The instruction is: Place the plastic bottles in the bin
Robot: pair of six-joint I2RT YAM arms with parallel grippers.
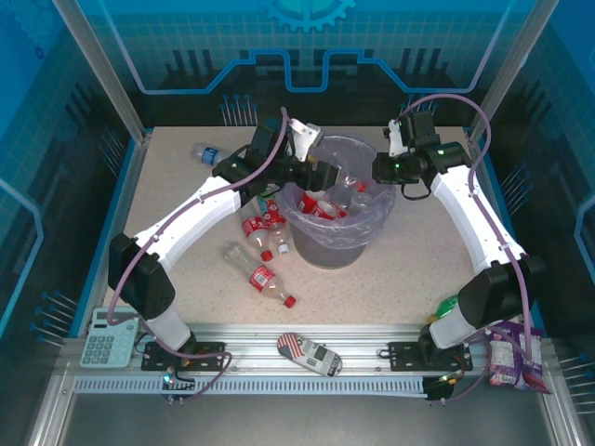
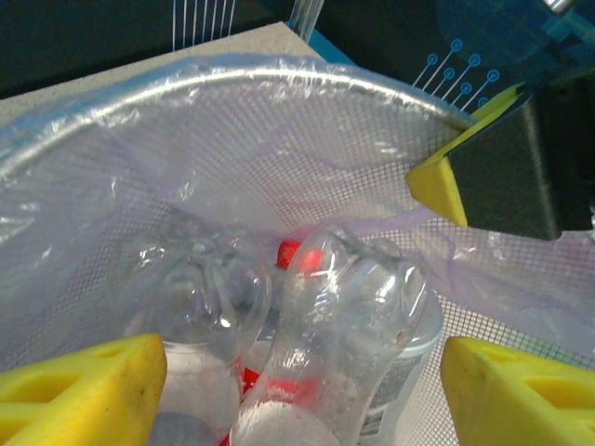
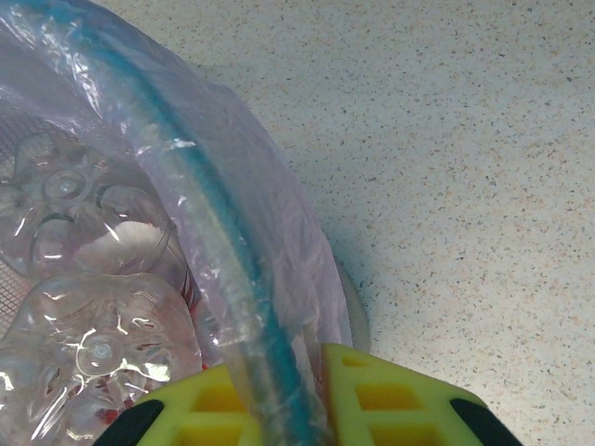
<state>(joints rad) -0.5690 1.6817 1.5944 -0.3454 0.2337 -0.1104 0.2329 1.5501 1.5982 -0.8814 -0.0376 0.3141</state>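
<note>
I keep moving my left gripper, fingers open, toward the blue-capped bottle (image 1: 202, 150), which lies cap to cap with a red-capped bottle, and next close it around the bottle's blue label (image 1: 211, 156).
The bin (image 1: 337, 243), dark grey mesh with a lavender bag, stands mid-table with several plastic bottles (image 1: 324, 205) inside. My left gripper (image 1: 327, 176) hovers over its left rim, open. In the left wrist view its yellow fingers (image 2: 85, 390) stand wide apart above a clear bottle (image 2: 346, 325) lying in the bin (image 2: 279, 149), touching neither finger. My right gripper (image 1: 377, 168) is shut on the bin's right rim (image 3: 200, 214) and bag, with its pads (image 3: 390, 400) on either side. More bottles (image 1: 264, 278) lie on the table left of the bin (image 1: 257, 228), and a blue-capped one (image 1: 206, 153) sits far left.
A calculator (image 1: 110, 336) sits at the front left corner. A flag-patterned device (image 1: 310, 352) lies on the front rail. Snack packets (image 1: 507, 359) and a green bottle (image 1: 448, 305) are by the right arm's base. Dark panels printed with blue patterns enclose the table.
</note>
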